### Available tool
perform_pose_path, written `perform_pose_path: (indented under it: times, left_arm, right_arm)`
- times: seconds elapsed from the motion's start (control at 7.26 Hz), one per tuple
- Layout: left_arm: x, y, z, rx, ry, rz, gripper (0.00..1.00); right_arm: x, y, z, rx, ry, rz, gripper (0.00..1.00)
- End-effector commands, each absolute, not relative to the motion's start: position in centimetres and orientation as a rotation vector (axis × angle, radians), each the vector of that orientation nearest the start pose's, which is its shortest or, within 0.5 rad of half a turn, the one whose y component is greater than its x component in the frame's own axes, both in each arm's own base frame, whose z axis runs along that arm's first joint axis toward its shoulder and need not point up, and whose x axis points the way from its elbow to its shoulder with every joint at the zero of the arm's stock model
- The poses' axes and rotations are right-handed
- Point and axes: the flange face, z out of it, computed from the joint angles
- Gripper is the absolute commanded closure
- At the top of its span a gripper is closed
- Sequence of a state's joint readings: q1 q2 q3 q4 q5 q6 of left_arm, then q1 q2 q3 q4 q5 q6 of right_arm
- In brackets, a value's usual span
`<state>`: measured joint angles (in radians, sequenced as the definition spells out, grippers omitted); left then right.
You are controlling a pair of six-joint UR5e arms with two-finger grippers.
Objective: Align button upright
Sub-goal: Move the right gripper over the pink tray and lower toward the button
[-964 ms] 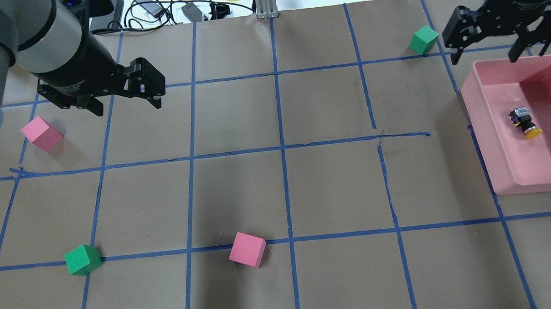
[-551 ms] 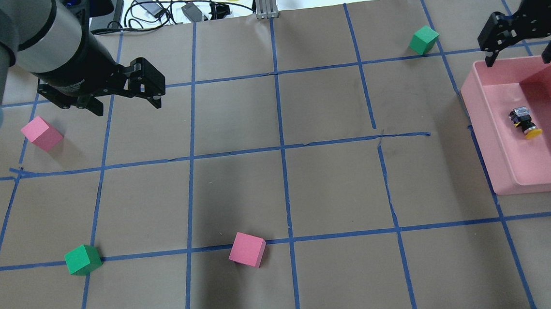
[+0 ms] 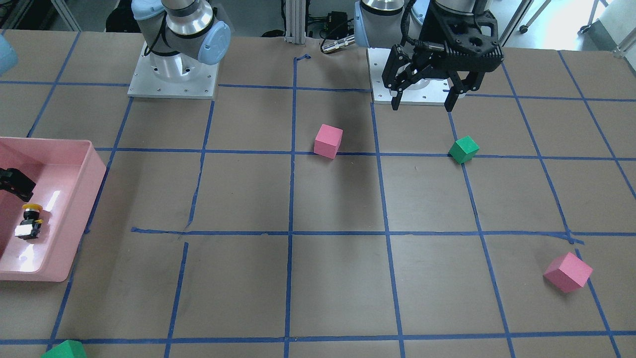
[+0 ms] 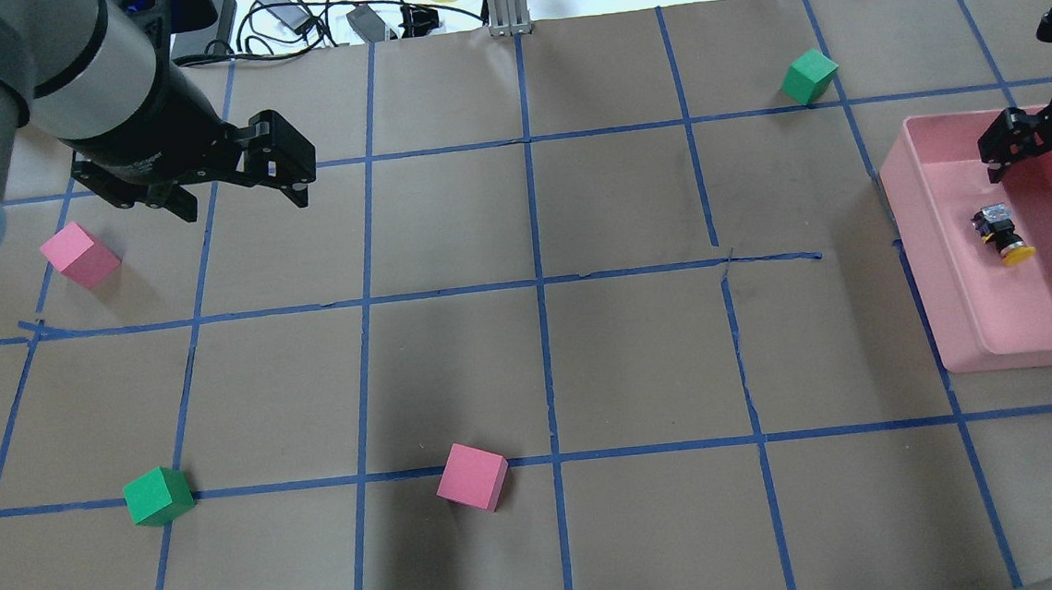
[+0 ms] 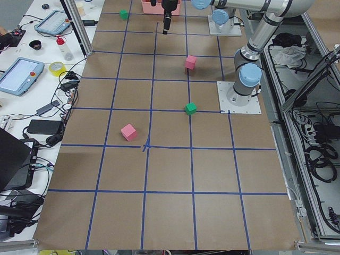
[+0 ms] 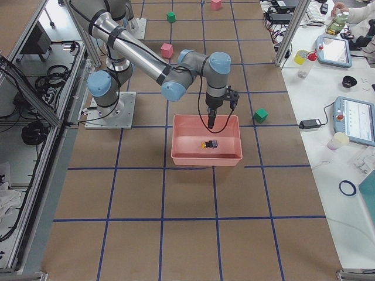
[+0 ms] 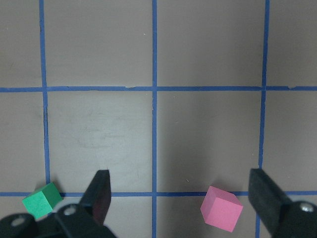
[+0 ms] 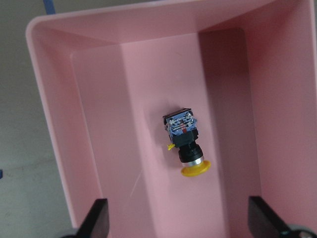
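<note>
My gripper will set the button (image 3: pixel 30 220) down, and the button will lie still on its side instead of rolling, because the button's base is a square block (image 3: pixel 27 229).
The button (image 4: pixel 1003 234) lies on its side on the floor of the pink bin (image 4: pixel 922 239), yellow cap toward the robot and silvery base away. It also shows in the right wrist view (image 8: pixel 185 141) and the front view (image 3: pixel 31 221). My right gripper (image 4: pixel 1043 171) is open and empty, over the bin's far part, just beyond the button and not touching it; in the right wrist view (image 8: pixel 179 220) the button lies between and ahead of its fingers. My left gripper (image 4: pixel 242 204) is open and empty, hanging above the table at the far left.
Pink cubes (image 4: pixel 79 255) (image 4: pixel 472 476) and green cubes (image 4: pixel 159 496) (image 4: pixel 809 76) lie scattered on the brown, blue-taped table. The bin's walls (image 8: pixel 54 124) rise around the button. Cables and a tape roll lie beyond the far edge.
My right gripper has moved right and toward the robot, coming down from beyond the bin's far rim to over its inside. The left arm and the button have not moved.
</note>
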<state>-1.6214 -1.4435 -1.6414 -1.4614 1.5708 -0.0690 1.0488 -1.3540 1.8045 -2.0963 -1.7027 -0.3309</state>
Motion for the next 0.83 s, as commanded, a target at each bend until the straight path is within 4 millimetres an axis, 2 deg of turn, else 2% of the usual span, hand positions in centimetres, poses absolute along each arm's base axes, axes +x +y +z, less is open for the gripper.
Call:
perform_pose_path:
  times: [0.0,0.14,0.28,0.55,0.69]
  left_arm:
    - [-15.6,-44.5,52.5,-0.029,3.139,-0.260,0.00]
    - [-15.6,-44.5,52.5,-0.027,3.140,-0.263,0.00]
    - [-15.6,-44.5,52.5,-0.029,3.140,-0.263,0.00]
    - [-15.6,-44.5,52.5,-0.029,3.141,-0.260,0.00]
    - [-15.6,-44.5,52.5,-0.029,3.139,-0.263,0.00]
  right_arm:
    - [-20.9,-53.4,26.9,0.399,3.248,0.037,0.00]
    - [-22.4,-53.7,24.6,0.427,3.236,0.038,0.00]
    - [-22.7,-54.1,23.9,0.431,3.237,0.017,0.00]
    - [-22.6,-54.9,20.8,0.417,3.178,0.033,0.00]
    - [-22.6,-54.9,20.8,0.416,3.181,0.022,0.00]
